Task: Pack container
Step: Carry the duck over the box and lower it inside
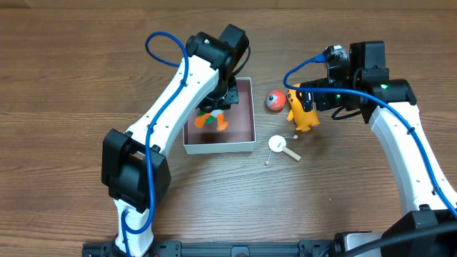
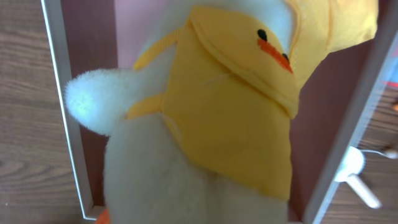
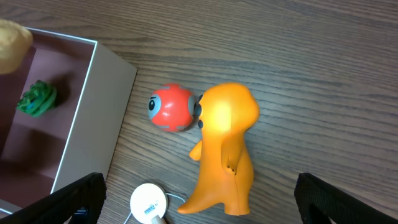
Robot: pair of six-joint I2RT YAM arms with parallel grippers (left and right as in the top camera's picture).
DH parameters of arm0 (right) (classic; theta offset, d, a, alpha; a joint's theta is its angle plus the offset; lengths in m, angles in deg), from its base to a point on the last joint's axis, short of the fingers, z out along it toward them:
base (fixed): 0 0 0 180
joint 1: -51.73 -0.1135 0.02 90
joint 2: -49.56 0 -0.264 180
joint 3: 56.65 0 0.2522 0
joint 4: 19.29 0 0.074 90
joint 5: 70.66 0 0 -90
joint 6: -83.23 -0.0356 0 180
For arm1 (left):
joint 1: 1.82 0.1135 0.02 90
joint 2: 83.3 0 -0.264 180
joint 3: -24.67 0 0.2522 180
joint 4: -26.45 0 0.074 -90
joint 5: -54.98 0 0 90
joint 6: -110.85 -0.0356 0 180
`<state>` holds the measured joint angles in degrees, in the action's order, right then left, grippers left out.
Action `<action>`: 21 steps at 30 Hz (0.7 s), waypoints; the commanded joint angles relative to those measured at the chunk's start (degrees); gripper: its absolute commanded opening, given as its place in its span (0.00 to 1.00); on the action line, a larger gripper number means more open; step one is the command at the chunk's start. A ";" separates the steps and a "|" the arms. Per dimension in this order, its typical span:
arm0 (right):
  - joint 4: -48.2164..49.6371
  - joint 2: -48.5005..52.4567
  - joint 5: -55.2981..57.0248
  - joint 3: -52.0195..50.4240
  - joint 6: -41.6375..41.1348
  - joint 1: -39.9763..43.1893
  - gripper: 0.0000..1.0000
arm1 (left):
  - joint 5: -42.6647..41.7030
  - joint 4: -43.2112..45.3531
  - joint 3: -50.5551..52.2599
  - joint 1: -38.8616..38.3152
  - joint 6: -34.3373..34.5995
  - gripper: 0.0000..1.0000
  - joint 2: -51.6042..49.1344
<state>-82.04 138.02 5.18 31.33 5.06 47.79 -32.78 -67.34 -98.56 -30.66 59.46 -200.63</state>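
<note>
The white plush duck (image 1: 216,114) is hanging inside the container's sides, so my left gripper should keep lowering the duck and let go of it on the container's bottom (image 1: 201,134).
The container (image 1: 221,148) is a shallow square box with white walls and a pinkish-brown inside, at the table's middle. My left gripper (image 1: 216,106) hangs over it, shut on a white plush duck in a yellow coat (image 2: 211,112). The duck fills the left wrist view and hides the fingers. The container's wall (image 2: 62,99) shows beside the duck. A small green toy (image 3: 37,98) lies inside the container (image 3: 106,93). My right gripper (image 3: 199,190) is open, its fingers on either side of an orange dinosaur figure (image 3: 227,149) that stands right of the container (image 1: 305,118).
A red ball with a blue eye (image 1: 274,101) touches the orange figure's head (image 3: 172,107). A white round disc on a stick with a thin cord (image 1: 280,145) lies to the right of the container's front right corner (image 3: 148,202).
</note>
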 commanded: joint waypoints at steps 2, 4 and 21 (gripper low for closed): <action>0.28 0.24 0.15 0.79 0.20 -0.07 1.00 | 1.81 0.96 3.28 2.19 1.73 0.17 0.24; 0.28 0.24 0.15 0.79 0.20 -0.07 1.00 | 1.84 1.09 4.13 2.62 1.70 0.17 0.24; 0.28 0.24 0.17 0.79 0.20 -0.07 1.00 | 2.60 9.46 15.37 4.13 3.85 0.22 0.24</action>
<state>-82.04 138.02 5.18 31.33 5.08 47.79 -31.09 -58.57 -85.49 -27.62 61.45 -200.63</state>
